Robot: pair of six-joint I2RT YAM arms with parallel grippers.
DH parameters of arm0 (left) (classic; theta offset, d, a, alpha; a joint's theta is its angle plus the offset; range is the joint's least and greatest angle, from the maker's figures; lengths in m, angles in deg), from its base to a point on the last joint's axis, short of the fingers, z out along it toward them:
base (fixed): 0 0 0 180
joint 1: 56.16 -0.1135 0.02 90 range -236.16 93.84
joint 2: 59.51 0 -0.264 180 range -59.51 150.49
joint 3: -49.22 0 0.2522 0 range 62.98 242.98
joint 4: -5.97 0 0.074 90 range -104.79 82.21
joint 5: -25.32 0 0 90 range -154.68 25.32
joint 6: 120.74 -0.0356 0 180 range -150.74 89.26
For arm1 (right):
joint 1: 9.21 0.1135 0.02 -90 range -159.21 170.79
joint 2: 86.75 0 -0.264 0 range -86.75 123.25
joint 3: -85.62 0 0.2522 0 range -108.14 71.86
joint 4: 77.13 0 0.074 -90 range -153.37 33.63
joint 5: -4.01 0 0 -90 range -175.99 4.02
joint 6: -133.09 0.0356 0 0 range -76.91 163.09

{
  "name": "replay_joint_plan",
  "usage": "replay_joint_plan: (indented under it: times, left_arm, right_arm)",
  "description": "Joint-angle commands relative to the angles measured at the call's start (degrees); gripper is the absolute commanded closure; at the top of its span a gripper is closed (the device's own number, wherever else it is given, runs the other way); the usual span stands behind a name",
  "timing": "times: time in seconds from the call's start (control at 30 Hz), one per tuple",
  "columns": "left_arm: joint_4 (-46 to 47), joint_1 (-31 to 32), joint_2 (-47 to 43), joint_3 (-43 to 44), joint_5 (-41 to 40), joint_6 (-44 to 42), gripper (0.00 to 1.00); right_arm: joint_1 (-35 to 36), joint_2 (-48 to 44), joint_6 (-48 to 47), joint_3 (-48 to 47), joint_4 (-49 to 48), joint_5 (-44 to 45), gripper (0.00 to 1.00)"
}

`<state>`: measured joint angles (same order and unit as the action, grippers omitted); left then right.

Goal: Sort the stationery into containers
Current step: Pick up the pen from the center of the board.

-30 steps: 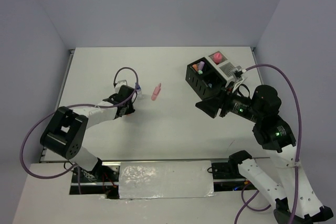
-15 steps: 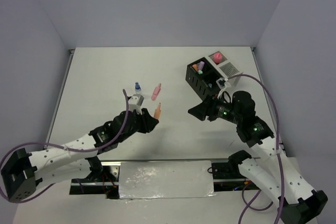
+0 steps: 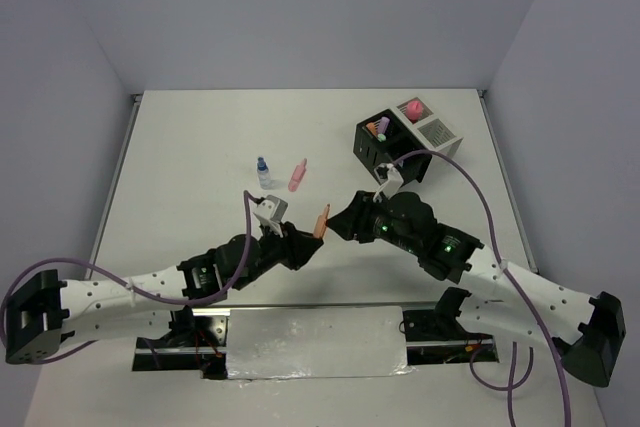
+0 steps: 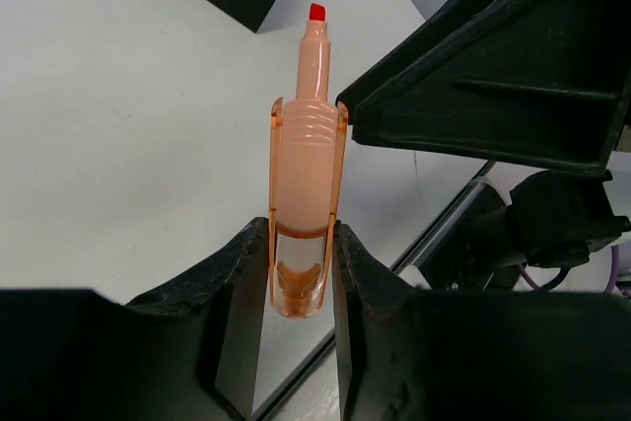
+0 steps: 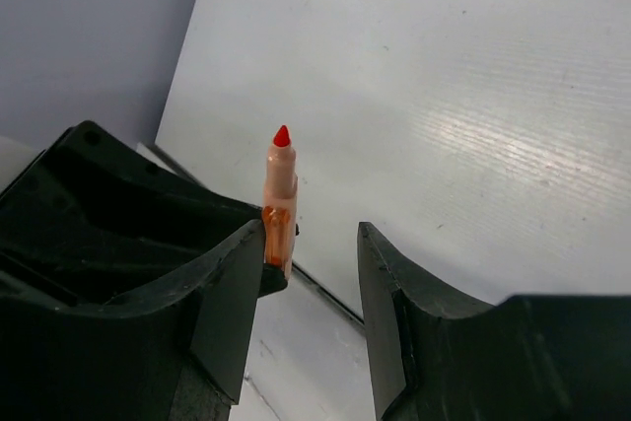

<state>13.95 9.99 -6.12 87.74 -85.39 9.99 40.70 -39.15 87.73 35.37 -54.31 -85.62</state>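
Note:
Next, my right gripper takes the orange highlighter first, which my left gripper holds by its clear butt end (image 4: 298,295), so that my left gripper can regrip the red tip end (image 4: 315,27).
My left gripper (image 3: 303,239) (image 4: 299,255) is shut on the clear butt end of an orange highlighter (image 3: 321,219) (image 4: 305,184), held above the table's near middle with its red tip pointing away. My right gripper (image 3: 340,224) (image 5: 310,244) faces it, open. In the right wrist view the highlighter (image 5: 279,194) stands just inside the left finger, with a wide gap to the other finger. A pink highlighter (image 3: 297,175) and a small blue-capped bottle (image 3: 263,171) lie on the table. The black container (image 3: 385,154) holds a purple highlighter (image 3: 378,129). The white container (image 3: 434,131) holds a pink item (image 3: 411,108).
Both containers stand together at the back right of the white table (image 3: 200,137). The two arms meet nose to nose near the table's middle, behind the foil-covered strip (image 3: 315,342). Purple cables (image 3: 470,172) loop over each arm.
The left arm has swung from the table's left to the near middle, carrying the orange highlighter. The right arm has come forward from the black container to meet it, its jaws narrower.

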Motion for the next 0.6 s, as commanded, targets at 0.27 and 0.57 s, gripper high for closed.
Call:
replay_joint_plan:
  times: [0.27,0.57]
  left_arm:
    - [4.3,0.8,1.1,2.8,-0.6,-2.1,1.00]
    - [2.4,0.8,2.0,3.5,-1.3,-2.1,1.00]
  right_arm:
    - [3.6,5.1,1.9,-4.1,-7.3,6.2,0.51]
    - [4.5,5.8,1.9,-3.8,-10.2,5.5,0.52]
